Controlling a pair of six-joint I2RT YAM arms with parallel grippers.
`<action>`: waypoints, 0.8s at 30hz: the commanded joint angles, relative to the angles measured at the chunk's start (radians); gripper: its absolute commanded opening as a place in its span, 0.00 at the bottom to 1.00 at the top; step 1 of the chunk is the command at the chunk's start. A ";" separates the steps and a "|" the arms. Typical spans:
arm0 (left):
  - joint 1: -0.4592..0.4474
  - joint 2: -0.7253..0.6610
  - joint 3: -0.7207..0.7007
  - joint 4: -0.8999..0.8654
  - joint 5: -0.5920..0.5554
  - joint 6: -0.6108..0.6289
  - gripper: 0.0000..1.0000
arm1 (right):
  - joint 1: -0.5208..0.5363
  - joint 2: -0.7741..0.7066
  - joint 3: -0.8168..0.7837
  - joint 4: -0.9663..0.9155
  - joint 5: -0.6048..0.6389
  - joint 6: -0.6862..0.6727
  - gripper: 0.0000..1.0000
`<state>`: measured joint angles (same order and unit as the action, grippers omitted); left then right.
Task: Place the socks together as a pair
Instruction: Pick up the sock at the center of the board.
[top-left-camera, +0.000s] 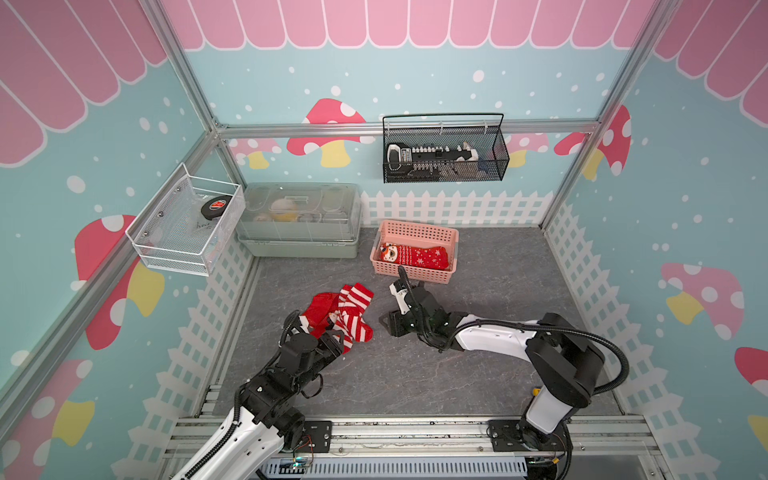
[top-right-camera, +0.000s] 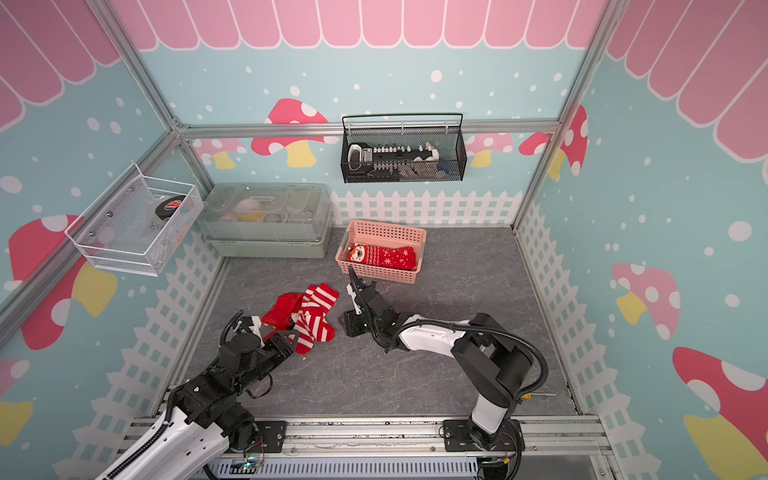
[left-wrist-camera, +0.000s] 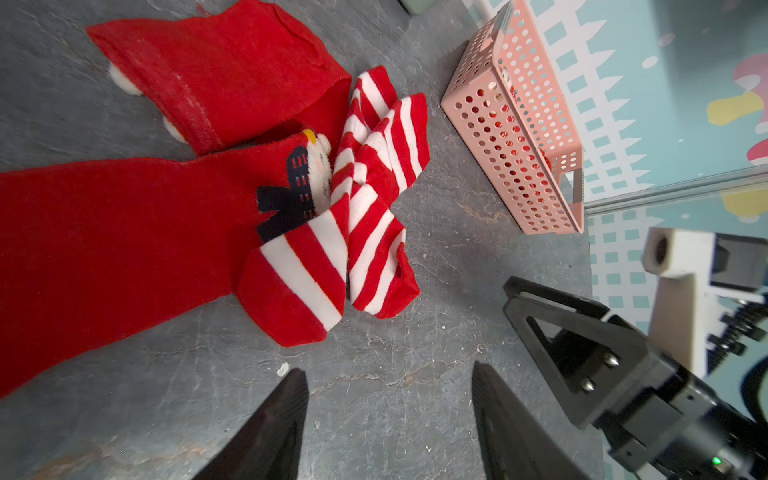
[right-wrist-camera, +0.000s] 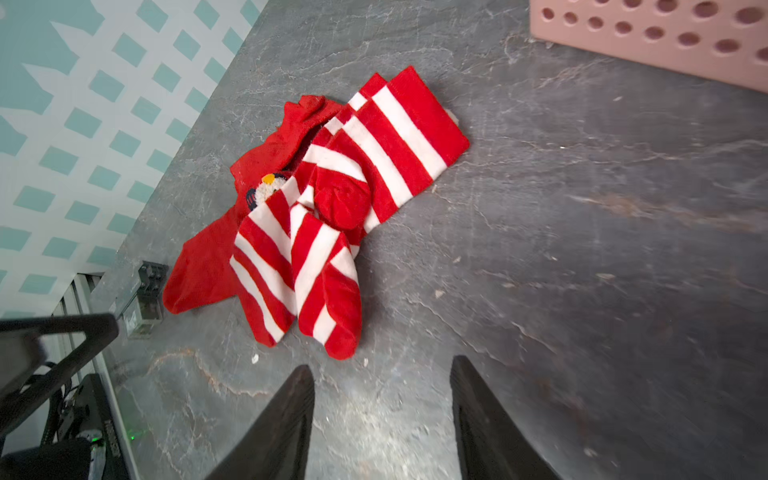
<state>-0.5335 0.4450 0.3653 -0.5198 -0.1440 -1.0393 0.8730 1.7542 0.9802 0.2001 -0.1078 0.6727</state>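
Observation:
The upper striped sock (right-wrist-camera: 320, 260) lies loosely on the heap with one end of the sock sticking out (right-wrist-camera: 341, 340). It will therefore come away by itself when I pull that end.
Several red socks lie in a heap on the grey floor: two red-and-white striped socks (top-left-camera: 353, 311) (top-right-camera: 318, 313) (left-wrist-camera: 374, 232) (right-wrist-camera: 374, 166) overlap plain red ones (top-left-camera: 322, 307) (left-wrist-camera: 216, 75) (right-wrist-camera: 208, 266). One more sock (top-left-camera: 415, 255) (top-right-camera: 384, 257), red with snowflakes and a face, rests inside the pink basket (top-left-camera: 415, 237). My left gripper (top-left-camera: 341, 341) (left-wrist-camera: 388, 370) hovers at the heap's near edge, open and empty. To the right of the heap my right gripper (top-left-camera: 388, 303) (right-wrist-camera: 382, 363) faces it, open with only floor between its fingers.
A lidded grey-green box (top-left-camera: 299, 224) stands at the back left. A white mesh basket (top-left-camera: 187, 224) hangs on the left wall and a black mesh basket (top-left-camera: 444, 149) on the back wall. The metal rail (top-left-camera: 374, 432) runs along the front.

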 joint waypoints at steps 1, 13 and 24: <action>-0.005 -0.044 0.029 -0.007 -0.037 0.001 0.63 | 0.015 0.090 0.080 -0.003 -0.037 0.027 0.51; -0.006 -0.086 -0.021 0.003 -0.026 -0.031 0.63 | 0.065 0.273 0.261 -0.153 0.007 -0.027 0.55; -0.006 -0.134 -0.048 0.003 -0.010 -0.040 0.63 | 0.080 0.306 0.300 -0.198 0.014 -0.035 0.29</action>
<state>-0.5335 0.3244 0.3233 -0.5190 -0.1558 -1.0668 0.9436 2.0499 1.2583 0.0311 -0.1047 0.6392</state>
